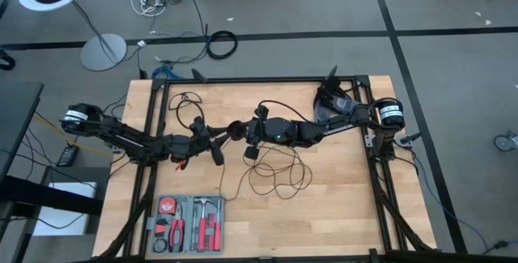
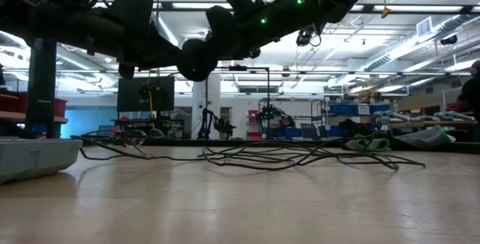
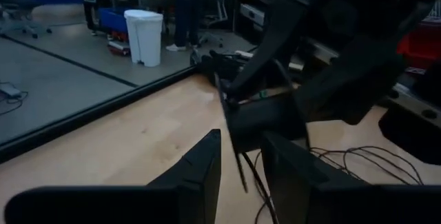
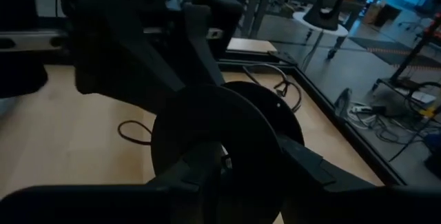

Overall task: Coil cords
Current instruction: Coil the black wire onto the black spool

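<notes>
The robot's right gripper is busy holding the spool (image 2: 196, 60) while the cord lies loose on the table, so next the left gripper grips the spool's facing rim (image 3: 232, 129) before the right gripper lets go.
The thin black cord lies in slack loops (image 1: 279, 174) on the wooden table near its middle, seen low across the table as loops (image 2: 300, 156). More of it curls by the far left (image 1: 190, 105). Its black spool, two round discs joined by a hub (image 4: 220, 138), is up in the air between the two grippers. My right gripper (image 1: 241, 131) reaches in from the table's right and is shut on the spool. My left gripper (image 1: 217, 140) comes level from the left, facing it, with a strand of cord (image 3: 241, 172) between its fingers. My left gripper has a cord strand (image 3: 238, 156) between its two fingers, coming level from the table's left. The strand runs up toward the right gripper and hangs down slack below the fingers. One strand or several, I cannot tell. My right gripper holds the spool at its lower rim (image 4: 227, 156), one finger on each side, coming nearly level from the table's right. The spool's flat face is turned toward the wrist. It is lifted clear of the table. The exact place of contact is hidden by the spool.
A grey tool tray (image 1: 190, 222) with red-handled tools sits at the near left. A black frame (image 1: 259, 79) borders the table's far edge and sides. Bare wood lies at the near right (image 1: 340, 214).
</notes>
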`<action>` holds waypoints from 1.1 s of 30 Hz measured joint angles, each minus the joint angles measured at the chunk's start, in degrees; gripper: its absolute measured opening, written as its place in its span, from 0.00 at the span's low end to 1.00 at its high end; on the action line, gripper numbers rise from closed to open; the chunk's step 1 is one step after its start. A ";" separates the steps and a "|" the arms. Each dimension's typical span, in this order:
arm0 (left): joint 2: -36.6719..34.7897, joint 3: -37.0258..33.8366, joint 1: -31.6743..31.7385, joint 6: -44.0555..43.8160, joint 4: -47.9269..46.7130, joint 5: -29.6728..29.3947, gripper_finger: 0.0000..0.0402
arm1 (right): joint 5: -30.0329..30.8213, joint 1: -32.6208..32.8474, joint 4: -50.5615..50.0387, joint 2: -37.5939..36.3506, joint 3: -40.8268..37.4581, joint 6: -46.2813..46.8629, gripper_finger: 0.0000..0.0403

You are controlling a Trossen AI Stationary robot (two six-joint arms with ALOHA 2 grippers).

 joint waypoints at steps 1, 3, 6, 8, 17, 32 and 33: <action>0.00 0.00 0.15 -0.04 -0.04 -0.31 0.27 | -0.09 0.00 0.34 -0.01 0.00 -0.02 0.28; 0.00 0.00 0.38 -0.32 0.01 -0.61 0.27 | -0.15 0.02 0.64 -0.04 0.04 -0.67 0.28; 0.04 0.00 0.47 -0.44 0.46 -0.64 0.27 | -0.15 0.09 0.62 -0.04 0.04 -2.43 0.28; 0.04 0.00 0.47 -0.53 0.53 -0.64 0.26 | -0.15 0.09 0.62 -0.07 0.07 -2.93 0.28; 0.04 -0.04 0.56 -1.94 0.26 0.43 0.02 | -0.02 0.11 0.41 -0.09 0.07 -3.08 0.28; 0.04 -0.09 0.56 -1.69 0.22 -0.25 0.00 | 3.73 0.28 0.44 -0.11 0.07 -3.10 0.30; 0.04 -0.09 0.56 -1.67 0.16 -0.52 0.00 | 4.12 0.28 0.44 -0.11 0.07 -3.10 0.30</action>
